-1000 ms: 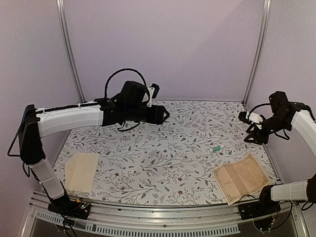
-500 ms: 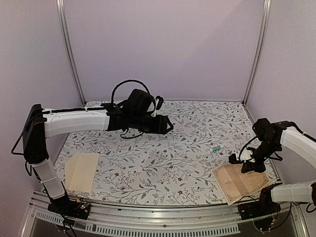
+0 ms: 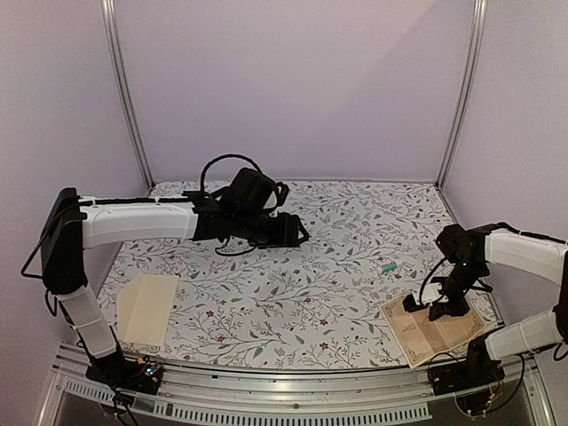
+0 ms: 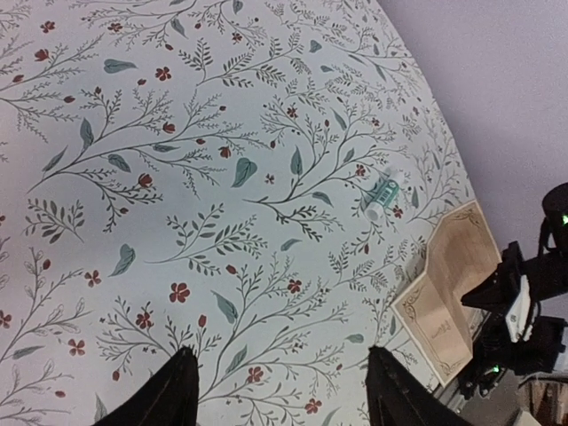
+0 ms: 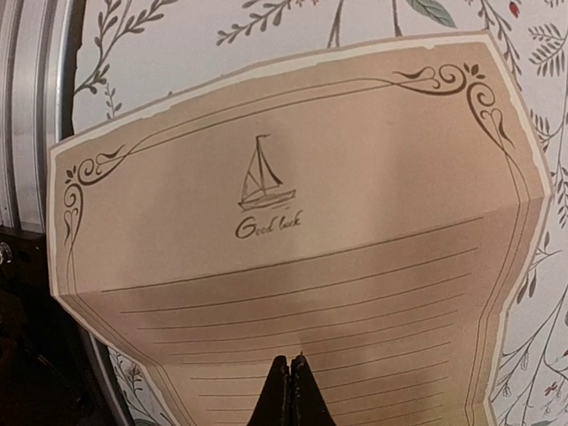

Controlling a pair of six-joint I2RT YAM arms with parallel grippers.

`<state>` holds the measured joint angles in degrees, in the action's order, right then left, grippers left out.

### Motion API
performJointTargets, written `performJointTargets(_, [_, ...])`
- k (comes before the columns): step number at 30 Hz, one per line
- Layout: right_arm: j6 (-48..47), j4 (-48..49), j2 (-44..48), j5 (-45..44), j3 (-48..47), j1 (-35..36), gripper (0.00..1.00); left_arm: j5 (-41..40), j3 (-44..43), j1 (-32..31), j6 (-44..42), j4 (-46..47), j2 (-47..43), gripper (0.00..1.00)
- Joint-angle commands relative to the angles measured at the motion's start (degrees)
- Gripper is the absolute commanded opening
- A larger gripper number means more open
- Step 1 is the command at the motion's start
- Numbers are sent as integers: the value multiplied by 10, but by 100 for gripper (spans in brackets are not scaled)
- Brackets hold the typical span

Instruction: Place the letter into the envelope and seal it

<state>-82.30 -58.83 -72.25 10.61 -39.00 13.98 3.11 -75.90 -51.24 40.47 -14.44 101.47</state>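
Note:
The letter's ruled lines are under my right gripper's closed fingers, and there is open tablecloth ahead, so I should keep sliding the letter until it gets near the middle.
The letter, a tan sheet with an ornate dark border, a sailboat drawing and ruled lines, lies creased at the front right corner of the table. It also shows in the left wrist view. My right gripper is down over the letter, and its fingertips are shut together at the ruled lines with nothing seen between them. The plain cream envelope lies flat at the front left, far from both grippers. My left gripper hovers open over the middle of the table, holding nothing.
A small green object lies on the floral tablecloth just behind the letter, also seen from the left wrist. A metal rail runs along the front edge. Purple walls and upright posts enclose the table.
My right arm came down from high on the right onto the letter, and its gripper closed. The left arm shifted slightly right and lower, still open.

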Motion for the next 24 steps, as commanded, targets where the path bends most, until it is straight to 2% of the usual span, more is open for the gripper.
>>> performJointTargets(1, [-26, 31, -22, -10, 18, 31, 0, -6, 18, -9, 19, -7, -25, 64])
performJointTargets(8, [-31, 70, -72, -8, 19, 93, 0, -30, 43, -10, 32, -21, -54, 64])
performJointTargets(15, [-2, 99, -171, 34, -54, 172, 0, -76, 140, -10, 84, 27, -116, 64])
performJointTargets(20, [30, 87, -265, 88, -165, 219, 0, -110, 155, -9, 88, 14, -138, 64])
performJointTargets(24, [88, 59, -348, 168, -308, 236, 0, -142, 138, -8, 82, -6, -143, 65])
